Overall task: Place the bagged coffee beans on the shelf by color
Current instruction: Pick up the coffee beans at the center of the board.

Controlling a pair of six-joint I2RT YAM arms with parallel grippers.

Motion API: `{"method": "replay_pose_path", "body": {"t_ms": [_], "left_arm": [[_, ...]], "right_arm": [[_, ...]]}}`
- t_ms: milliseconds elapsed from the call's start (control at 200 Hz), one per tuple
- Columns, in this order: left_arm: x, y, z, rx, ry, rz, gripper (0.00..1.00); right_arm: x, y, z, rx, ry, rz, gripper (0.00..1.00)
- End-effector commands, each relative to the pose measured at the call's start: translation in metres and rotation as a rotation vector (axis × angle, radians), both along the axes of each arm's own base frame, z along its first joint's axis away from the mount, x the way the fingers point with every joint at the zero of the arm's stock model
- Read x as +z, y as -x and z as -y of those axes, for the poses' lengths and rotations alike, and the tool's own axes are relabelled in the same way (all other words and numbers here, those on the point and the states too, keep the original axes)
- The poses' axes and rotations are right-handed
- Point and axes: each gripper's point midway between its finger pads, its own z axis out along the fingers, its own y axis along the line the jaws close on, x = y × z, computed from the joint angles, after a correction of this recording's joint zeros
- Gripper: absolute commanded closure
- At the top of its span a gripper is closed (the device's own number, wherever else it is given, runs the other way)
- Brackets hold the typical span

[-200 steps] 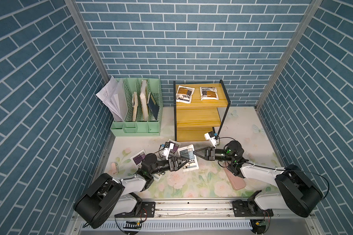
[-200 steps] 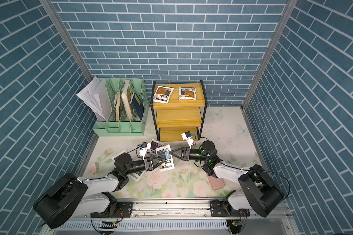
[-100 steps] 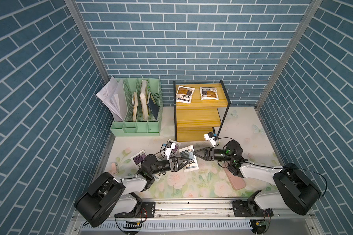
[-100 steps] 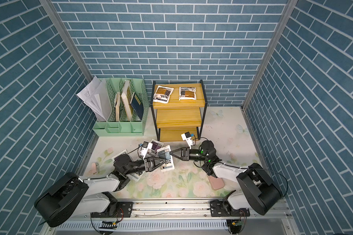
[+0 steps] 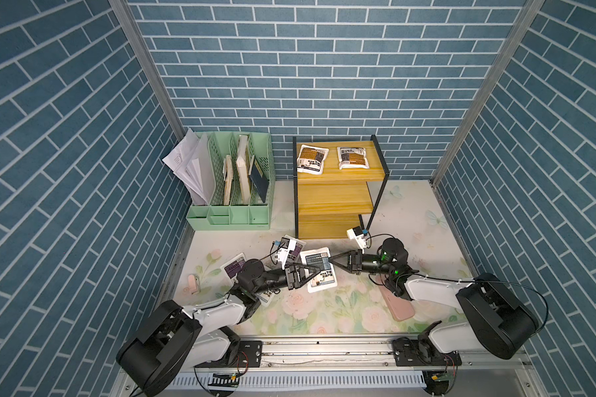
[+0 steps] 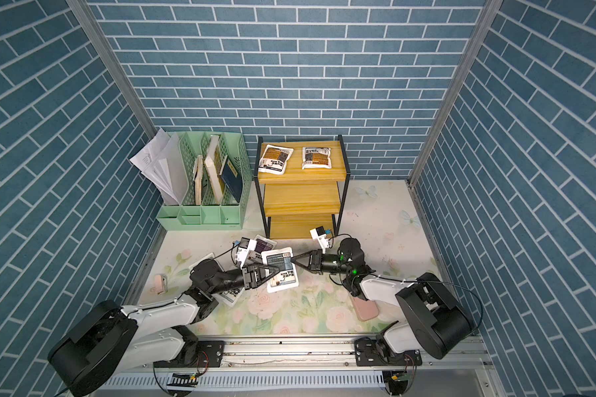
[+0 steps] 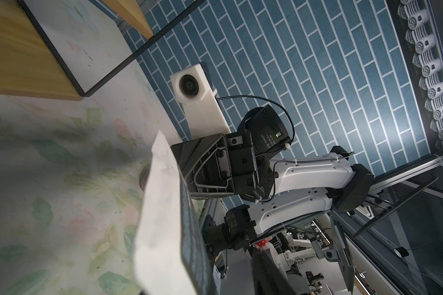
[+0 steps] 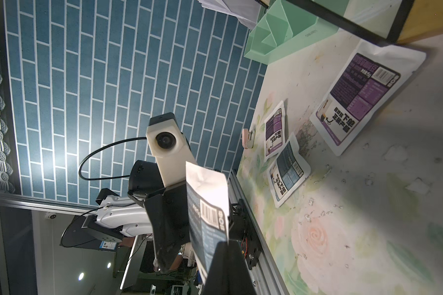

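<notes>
The robot's right gripper has hold of the blue-grey bag high on its side edge, so the left gripper should finish closing on the bag and then hold it while the right gripper takes its lower corner.
A blue-grey bag of coffee beans is held roughly flat above the mat between my two grippers. My right gripper is shut on its right edge. My left gripper straddles the left edge with its jaws partly closed. In the left wrist view a gap shows between the bag and one finger. Two orange-brown bags lie on the top board of the shelf. On the mat lie two purple bags and another blue-grey bag.
A mint green file organizer with papers stands left of the shelf. A pink oblong case lies under my right arm. A small pink object sits at the mat's left edge. Brick walls close in three sides.
My left gripper's jaws have narrowed around the left edge of the blue-grey bag. My right gripper has kept its hold and moved down a little.
</notes>
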Motion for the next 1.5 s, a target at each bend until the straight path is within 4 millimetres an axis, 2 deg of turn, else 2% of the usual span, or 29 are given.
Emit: {"method": "replay_pose_path", "body": {"t_ms": [0,185,445,625,675,795,880,985,1170,1205,1295,1395,1495], "left_arm": [[0.011,-0.002,0.003,-0.008,0.015,0.04,0.56],[0.009,-0.004,0.004,0.002,0.007,0.035,0.64],[0.007,-0.007,0.005,0.007,-0.002,0.026,0.7],[0.01,-0.01,0.006,0.015,0.002,0.024,0.73],[0.013,-0.012,0.005,0.023,0.012,0.019,0.74],[0.024,-0.017,0.003,0.044,0.072,-0.021,0.8],[0.033,-0.022,0.002,0.058,0.117,-0.069,0.85],[0.042,-0.03,0.003,0.081,0.144,-0.115,0.84],[0.052,-0.045,0.003,0.105,0.206,-0.24,0.81],[0.052,-0.046,0.004,0.102,0.221,-0.27,0.81],[0.047,-0.051,0.006,0.096,0.234,-0.346,0.81],[0.045,-0.053,0.008,0.087,0.242,-0.375,0.81],[0.047,-0.056,0.01,0.094,0.225,-0.366,0.81]], "right_arm": [[0.003,-0.001,0.002,-0.011,-0.005,0.045,1.0],[0.004,0.0,0.002,-0.012,-0.006,0.046,1.0],[0.006,-0.001,0.003,-0.021,-0.008,0.048,1.0],[0.01,-0.003,0.007,-0.056,-0.008,0.054,0.94],[0.012,-0.005,0.011,-0.093,-0.01,0.057,0.88],[0.023,-0.012,0.036,-0.277,-0.047,0.056,0.51],[0.027,-0.008,0.058,-0.4,-0.091,0.029,0.36],[0.021,0.002,0.071,-0.487,-0.07,-0.005,0.29],[0.025,0.028,0.065,-0.53,-0.138,-0.026,0.15],[0.027,0.025,0.068,-0.558,-0.168,-0.033,0.08],[0.043,0.023,0.062,-0.552,-0.234,-0.023,0.05],[0.067,0.02,0.037,-0.507,-0.25,0.021,0.08],[0.071,0.014,0.02,-0.505,-0.241,0.016,0.2]]}}
